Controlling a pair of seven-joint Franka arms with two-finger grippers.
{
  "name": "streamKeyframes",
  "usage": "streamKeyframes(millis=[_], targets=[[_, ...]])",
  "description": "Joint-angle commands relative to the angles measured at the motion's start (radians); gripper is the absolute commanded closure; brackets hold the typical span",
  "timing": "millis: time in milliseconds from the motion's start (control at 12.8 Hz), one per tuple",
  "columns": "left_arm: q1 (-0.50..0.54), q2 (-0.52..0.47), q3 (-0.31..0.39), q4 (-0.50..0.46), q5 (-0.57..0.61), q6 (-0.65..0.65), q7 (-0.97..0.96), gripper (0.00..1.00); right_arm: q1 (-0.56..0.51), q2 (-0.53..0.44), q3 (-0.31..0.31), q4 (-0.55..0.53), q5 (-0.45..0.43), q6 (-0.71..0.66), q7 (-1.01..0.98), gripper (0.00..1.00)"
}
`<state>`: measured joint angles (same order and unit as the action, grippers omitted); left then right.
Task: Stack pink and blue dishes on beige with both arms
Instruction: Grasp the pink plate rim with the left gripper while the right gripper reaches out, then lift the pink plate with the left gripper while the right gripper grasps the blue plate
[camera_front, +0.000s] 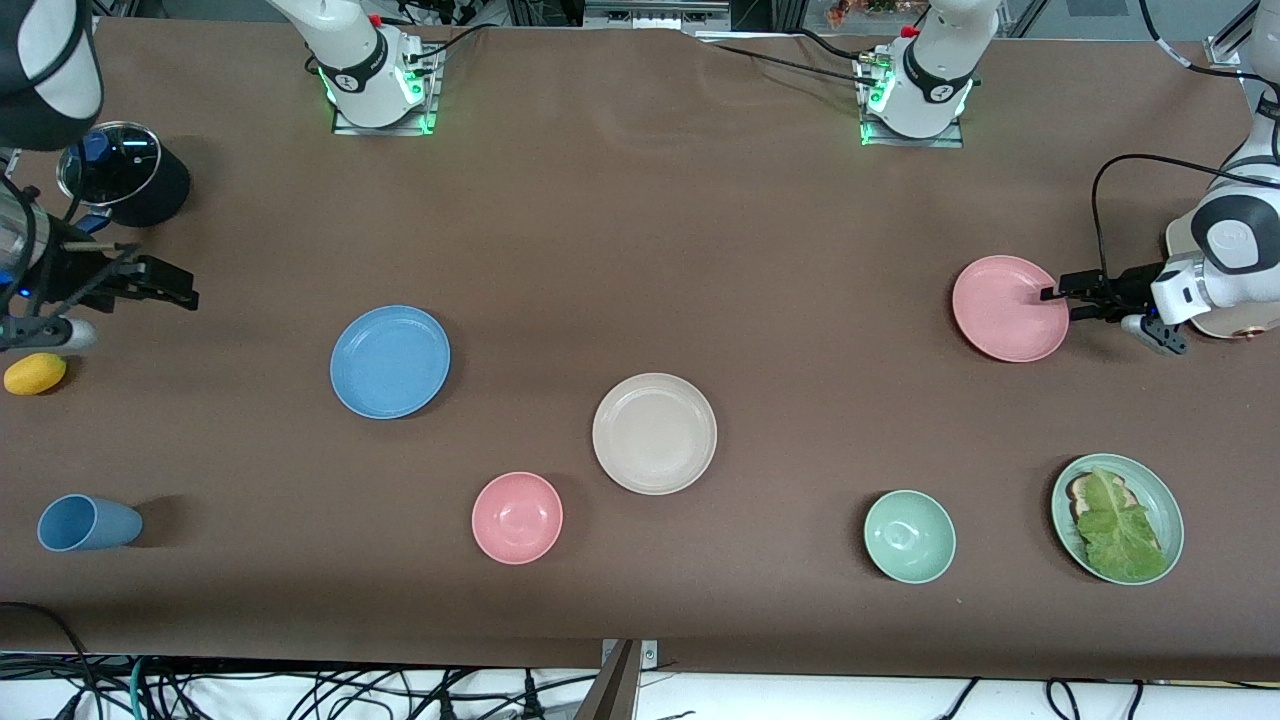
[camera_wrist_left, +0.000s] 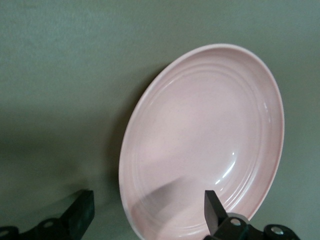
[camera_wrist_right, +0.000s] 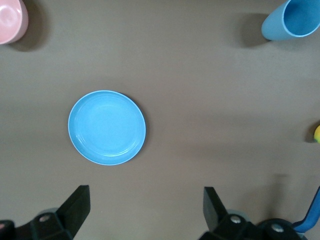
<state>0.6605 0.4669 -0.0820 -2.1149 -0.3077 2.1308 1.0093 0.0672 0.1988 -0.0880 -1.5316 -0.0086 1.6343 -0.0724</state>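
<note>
The pink plate (camera_front: 1010, 308) will cover the beige plate (camera_front: 655, 433) almost completely when I stack them, because the two look about equally wide.
The pink plate (camera_front: 1010, 308) lies flat on the table toward the left arm's end. My left gripper (camera_front: 1062, 300) is low at its rim and open. In the left wrist view the left gripper (camera_wrist_left: 148, 212) straddles the rim of the pink plate (camera_wrist_left: 210, 135), one finger over the dish and one over the table. The blue plate (camera_front: 390, 361) lies toward the right arm's end. My right gripper (camera_front: 180, 290) hangs open and empty over the table beside it. The right wrist view shows the right gripper (camera_wrist_right: 146, 206) well apart from the blue plate (camera_wrist_right: 107, 127). The beige plate (camera_front: 654, 433) sits mid-table.
Nearer the front camera than the plates lie a pink bowl (camera_front: 517, 517), a blue cup (camera_front: 88, 522) on its side, a green bowl (camera_front: 909, 536) and a green plate (camera_front: 1176, 520) with bread and lettuce. A black lidded pot (camera_front: 125, 175) and a yellow object (camera_front: 35, 373) sit at the right arm's end.
</note>
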Motion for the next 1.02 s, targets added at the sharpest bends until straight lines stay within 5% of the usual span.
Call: streamKeyframes(millis=[0,78,234,312,938], targets=[[0.011,-0.034,-0.009,-0.046,-0.036,0.026,0.032,0.13,0.002,0.022,0.008,-0.016,-0.013,0.009,0.011,0.0],[0.011,-0.031,-0.009,-0.043,-0.037,0.029,0.032,0.24,0.002,0.027,0.01,-0.033,-0.01,0.031,0.011,0.0],[0.011,-0.028,-0.009,-0.036,-0.036,0.038,0.034,0.82,0.005,0.01,0.011,-0.134,-0.004,0.137,0.013,0.0],[0.011,-0.028,-0.007,-0.034,-0.034,0.038,0.037,1.0,0.005,0.002,0.013,-0.183,-0.002,0.186,0.013,0.0],[0.011,-0.03,-0.008,-0.03,-0.034,0.031,0.109,1.0,0.005,-0.022,0.019,-0.591,0.007,0.608,0.013,0.0]])
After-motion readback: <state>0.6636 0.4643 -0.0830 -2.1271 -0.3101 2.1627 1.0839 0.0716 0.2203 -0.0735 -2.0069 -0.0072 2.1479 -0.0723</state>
